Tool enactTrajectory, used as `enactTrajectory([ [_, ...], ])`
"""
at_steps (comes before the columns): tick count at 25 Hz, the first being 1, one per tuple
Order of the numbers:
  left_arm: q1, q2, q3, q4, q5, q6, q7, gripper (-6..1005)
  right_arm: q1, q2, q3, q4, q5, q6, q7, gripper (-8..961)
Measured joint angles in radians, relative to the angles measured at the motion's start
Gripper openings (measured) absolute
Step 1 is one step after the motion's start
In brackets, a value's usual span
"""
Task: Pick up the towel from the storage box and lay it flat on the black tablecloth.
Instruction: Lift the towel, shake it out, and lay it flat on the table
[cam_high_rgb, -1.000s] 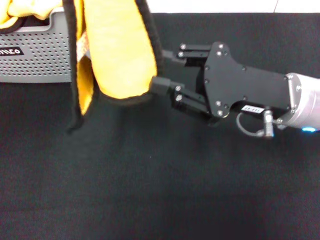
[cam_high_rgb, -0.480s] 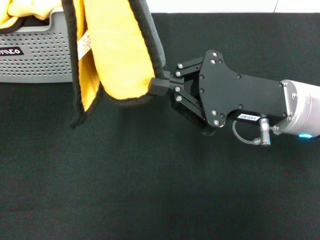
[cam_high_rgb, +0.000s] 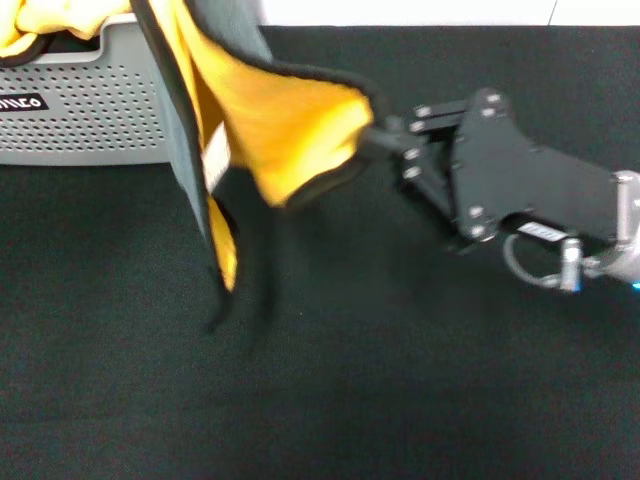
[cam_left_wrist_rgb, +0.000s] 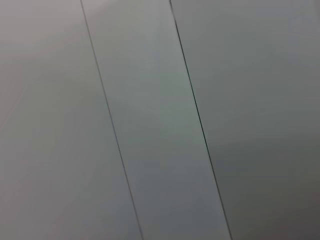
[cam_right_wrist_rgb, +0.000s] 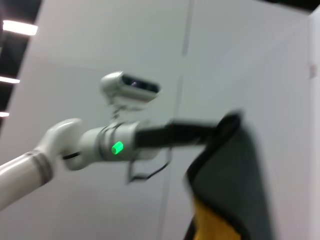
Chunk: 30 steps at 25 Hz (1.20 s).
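I should lower the towel's corner in front of the storage box and pull the towel's edge tight, as the towel hangs folded from my high left gripper.
The yellow-orange towel with black edging hangs over the black tablecloth, its top out of the head view. My right gripper is shut on the towel's right edge and holds it out to the right, clear of the cloth. A loose corner dangles at the lower left. In the right wrist view my left gripper holds the towel's top corner high up, grey back face showing. The grey storage box stands at the back left.
A second bunched yellow cloth lies in the box. The left wrist view shows only grey wall panels. The tablecloth stretches bare in front of and to the right of the box.
My right gripper closed on the towel's lower edge and drew it right. The towel has spread and its loose corner has swung lower.
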Motion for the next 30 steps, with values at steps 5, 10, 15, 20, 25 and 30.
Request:
enactTrajectory([
  [5, -0.009, 0.001, 0.012, -0.009, 0.151, 0.103, 0.093, 13, -0.111, -0.034, 0.125, -0.063, -0.008, -0.016, 0.032, 11],
  [10, -0.019, 0.008, 0.024, -0.035, 0.186, 0.153, 0.126, 13, -0.158, -0.072, 0.239, -0.153, -0.033, -0.015, 0.076, 12],
  [15, -0.069, 0.012, 0.05, -0.074, 0.25, 0.174, 0.134, 13, -0.152, -0.073, 0.445, -0.206, -0.172, -0.005, 0.15, 13],
  [20, -0.116, 0.021, 0.081, -0.129, 0.281, 0.178, 0.156, 14, -0.125, -0.062, 0.604, -0.258, -0.336, 0.02, 0.228, 14],
  [25, -0.163, 0.022, 0.097, -0.186, 0.317, 0.18, 0.186, 14, -0.115, -0.06, 0.62, -0.272, -0.396, 0.031, 0.261, 15],
  [30, -0.172, 0.055, 0.098, -0.196, 0.252, 0.291, 0.161, 14, -0.271, -0.022, 0.616, -0.458, -0.524, -0.025, 0.409, 16],
])
